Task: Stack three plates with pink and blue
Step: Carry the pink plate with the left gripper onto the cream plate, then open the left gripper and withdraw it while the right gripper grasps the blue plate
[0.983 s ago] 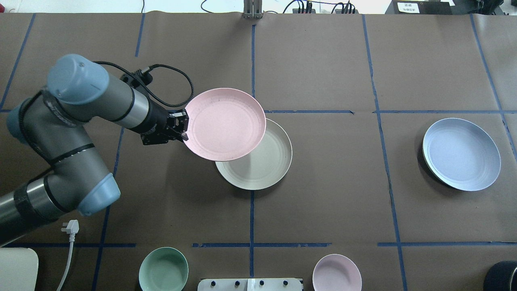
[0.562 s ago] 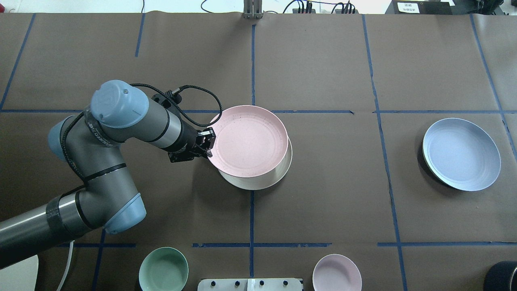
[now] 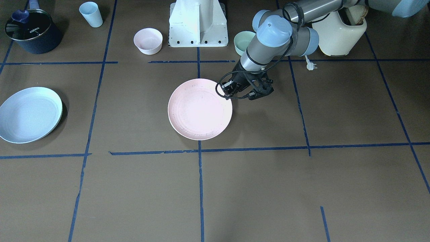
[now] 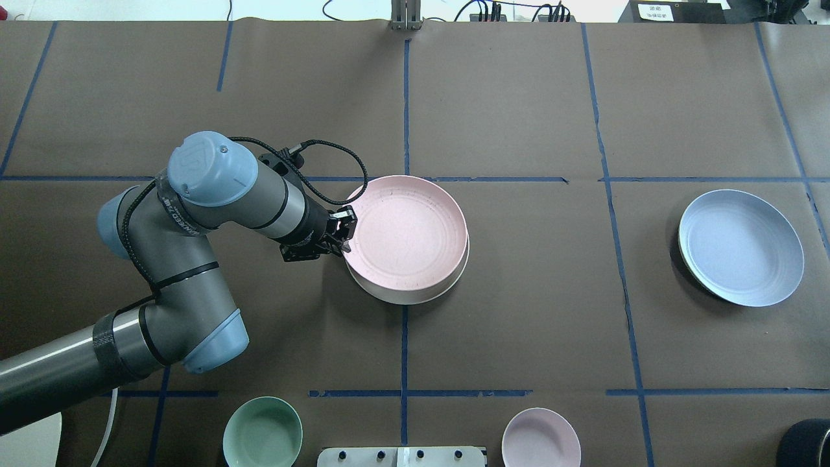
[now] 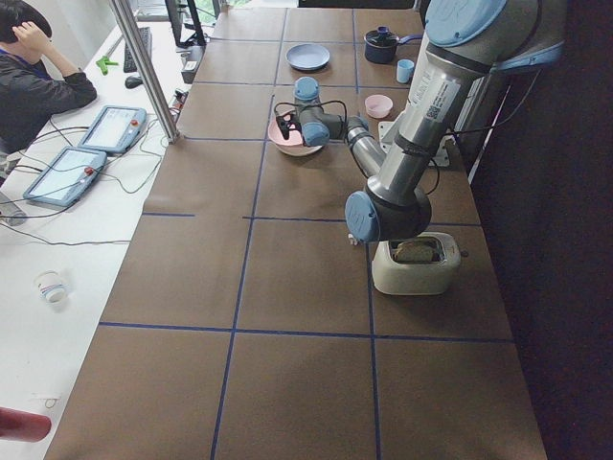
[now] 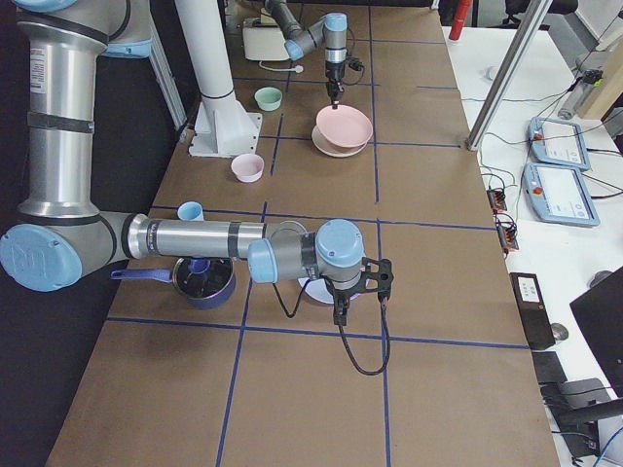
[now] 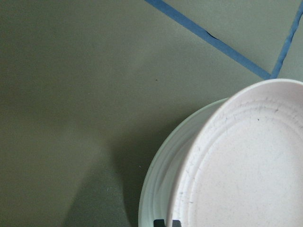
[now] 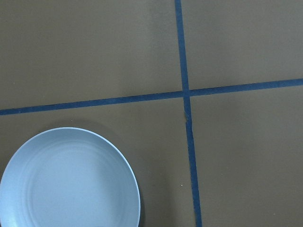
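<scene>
Both plates' round rims (image 3: 169, 117) look equally wide, so the light blue plate (image 3: 30, 115) should nest and cover the pink plate's top when the robot lowers it.
My left gripper (image 4: 343, 237) is shut on the near-left rim of the pale pink plate (image 4: 407, 228). The pink plate is held just above the cream-white plate (image 4: 415, 298), nearly centred over it, and only a thin rim of the cream-white plate shows. The left wrist view shows the pink plate (image 7: 246, 170) over the cream rim (image 7: 163, 170), with fingertips (image 7: 161, 222) at the bottom edge. The light blue plate (image 4: 740, 246) lies alone at the table's right. My right gripper (image 6: 341, 313) hangs over that plate in the exterior right view only; I cannot tell whether it is open. The right wrist view shows the blue plate (image 8: 66, 182) below.
A mint bowl (image 4: 262, 431) and a small pink bowl (image 4: 540, 438) stand at the near edge. A dark pot (image 3: 28, 32), a light blue cup (image 3: 91, 14) and a cream toaster (image 3: 339, 30) stand by the robot's base. Blue tape lines cross the brown table.
My left arm has carried the pink plate to the right and down, from offset above the cream plate to nearly centred on it.
</scene>
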